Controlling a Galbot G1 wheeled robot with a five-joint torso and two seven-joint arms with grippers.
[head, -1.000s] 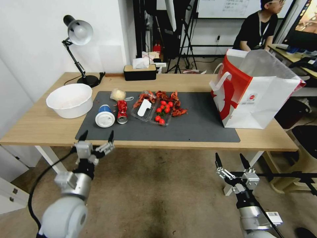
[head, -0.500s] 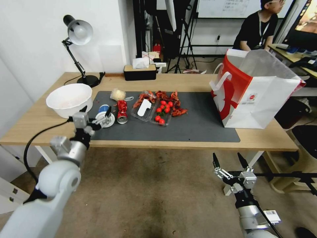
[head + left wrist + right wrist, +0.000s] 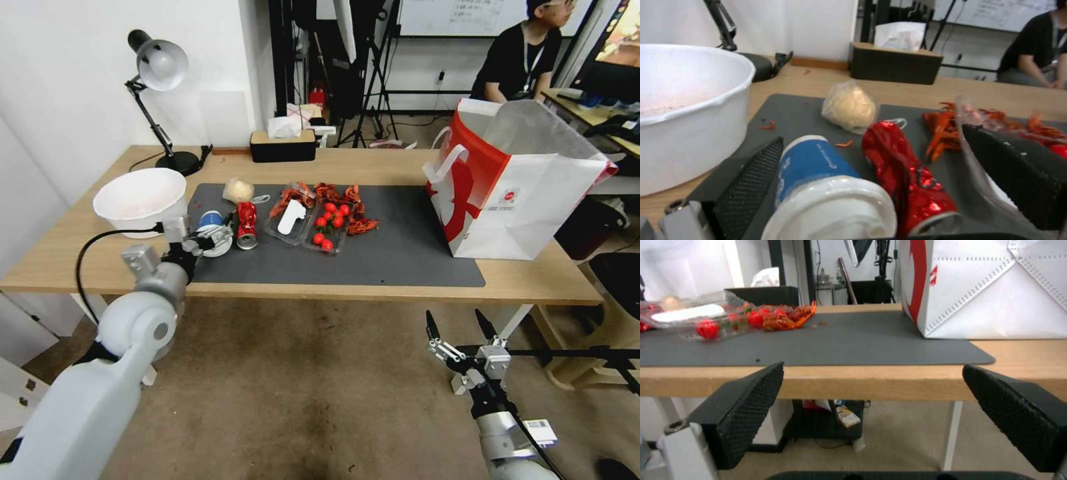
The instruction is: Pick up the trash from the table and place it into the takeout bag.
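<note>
The white lid's rim fits tightly around the cup's opening, so I expect the blue-and-white cup [image 3: 211,219] to stay attached to its lid when the robot lifts it.
A blue-and-white cup [image 3: 212,235] [image 3: 818,173] lies on its side on the table's dark mat [image 3: 400,247], its white lid facing me. Beside it lies a crushed red can [image 3: 247,225] [image 3: 902,173]. My left gripper [image 3: 205,235] [image 3: 871,135] is open, with its fingers on either side of the cup and the can. A pale wad [image 3: 238,191] [image 3: 849,106] sits behind them. A white bowl [image 3: 140,200] stands at the left. The red-and-white takeout bag [image 3: 520,180] [image 3: 996,290] stands open at the right. My right gripper [image 3: 457,327] [image 3: 873,366] hangs open in front of the table's front edge.
A clear plastic tray [image 3: 303,223] with red tomatoes and red shell scraps [image 3: 350,207] lies mid-mat. A desk lamp [image 3: 157,67] and a black tissue box [image 3: 283,145] stand at the back of the table [image 3: 373,163]. A person sits behind the bag.
My left arm rose from in front of the table edge and reached forward, bringing its open fingers around the blue-and-white cup. The right gripper shifted slightly left.
</note>
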